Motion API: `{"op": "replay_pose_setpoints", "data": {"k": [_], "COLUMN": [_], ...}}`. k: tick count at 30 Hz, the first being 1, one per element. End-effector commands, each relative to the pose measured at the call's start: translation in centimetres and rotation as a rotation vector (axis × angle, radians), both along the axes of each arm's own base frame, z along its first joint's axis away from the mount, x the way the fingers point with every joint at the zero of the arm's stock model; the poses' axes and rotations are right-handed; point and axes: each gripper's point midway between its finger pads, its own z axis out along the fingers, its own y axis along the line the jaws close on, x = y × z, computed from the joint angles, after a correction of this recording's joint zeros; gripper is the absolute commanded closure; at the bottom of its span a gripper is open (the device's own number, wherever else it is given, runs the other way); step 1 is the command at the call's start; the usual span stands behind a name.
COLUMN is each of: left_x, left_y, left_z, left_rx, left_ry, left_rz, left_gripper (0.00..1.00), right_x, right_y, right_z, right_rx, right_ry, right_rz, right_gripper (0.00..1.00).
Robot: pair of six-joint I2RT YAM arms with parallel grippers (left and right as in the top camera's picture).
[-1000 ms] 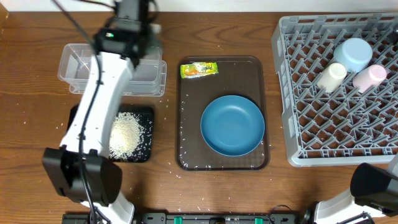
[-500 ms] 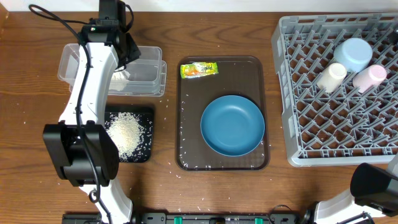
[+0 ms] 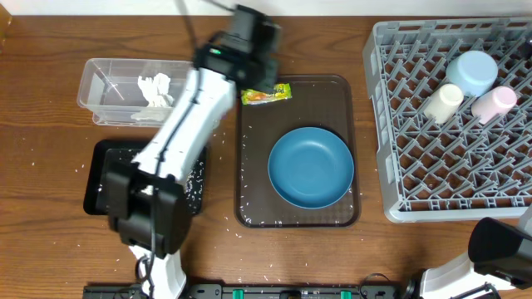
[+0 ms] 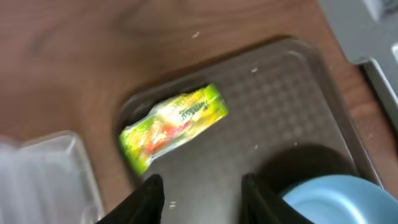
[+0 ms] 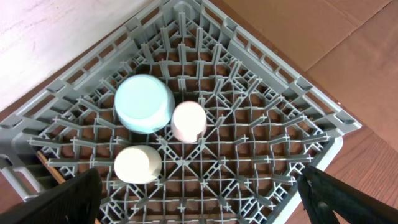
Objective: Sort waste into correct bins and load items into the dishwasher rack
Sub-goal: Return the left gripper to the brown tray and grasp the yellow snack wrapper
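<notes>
The yellow-green wrapper (image 3: 268,93) lies clear of the dark-blue plate, so the robot's left gripper should keep going down open until its fingers are on both sides of the wrapper's near edge (image 4: 184,138), and then close.
My left gripper (image 4: 202,198) is open and empty, hovering just above the brown tray's far-left corner. The yellow-green wrapper (image 4: 174,124) lies flat just ahead of the fingertips (image 4: 150,198); it also shows in the overhead view (image 3: 268,93). The dark-blue plate (image 3: 311,166) rests on the brown tray. White paper scrap (image 3: 154,90) lies in the clear tub (image 3: 104,100). The black tray (image 3: 104,174) is partly hidden by my left arm, with only a few rice grains (image 3: 196,178) showing. My right gripper (image 5: 199,205) is open and empty above the grey rack (image 5: 292,99).
The rack (image 3: 416,158) holds the light-blue bowl (image 3: 474,72), cream cup (image 3: 442,101) and pink cup (image 3: 495,101) in its far right part. The brown tray (image 3: 249,166) sits mid-table. Stray rice grains dot the wood around both trays.
My left arm swung right from over the clear tub to above the wrapper. The white paper scrap now lies loose in the tub. The arm now covers the rice heap.
</notes>
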Motion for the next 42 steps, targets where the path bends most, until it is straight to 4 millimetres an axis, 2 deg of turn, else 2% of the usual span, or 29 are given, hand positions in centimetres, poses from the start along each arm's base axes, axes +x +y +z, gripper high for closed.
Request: {"op": "replay_pose_setpoints", "data": {"k": [1, 4, 9, 13, 23, 33, 41, 42], "left_x": [1.4, 2.0, 2.2, 1.8, 2.2, 2.2, 2.5, 2.5], "left_y": [0.5, -0.4, -0.2, -0.1, -0.2, -0.2, -0.2, -0.2], "left_z": [-2.7, -5.4, -10.3, -12.7, -14.3, -17.3, -17.3, -17.3], "left_rx": [0.159, 0.168, 0.216, 0.237, 0.256, 0.271, 0.266, 0.266], "left_ry": [-0.041, -0.02, 0.057, 0.102, 0.101, 0.133, 0.122, 0.122], "left_rz": [-0.026, -0.037, -0.063, -0.071, -0.102, -0.11, -0.107, -0.107], "left_gripper": [0.53, 0.52, 0.52, 0.52, 0.51, 0.52, 0.52, 0.57], "right_x": [-0.1, -0.1, -0.1, -0.1, -0.1, -0.1, -0.1, -0.1], "right_y": [-0.4, -0.4, -0.4, -0.4, -0.4, -0.4, -0.4, -0.4], "right_z": [-0.1, -0.1, -0.1, -0.1, -0.1, -0.1, -0.1, -0.1], "right_rx": [-0.016, -0.016, -0.016, -0.016, -0.016, -0.016, -0.016, -0.016], "right_ry": [0.016, 0.016, 0.016, 0.016, 0.016, 0.016, 0.016, 0.016], "right_rz": [-0.006, -0.006, -0.006, -0.006, -0.006, -0.006, -0.006, -0.006], "right_gripper": [0.01, 0.01, 0.01, 0.01, 0.01, 0.01, 0.01, 0.01]}}
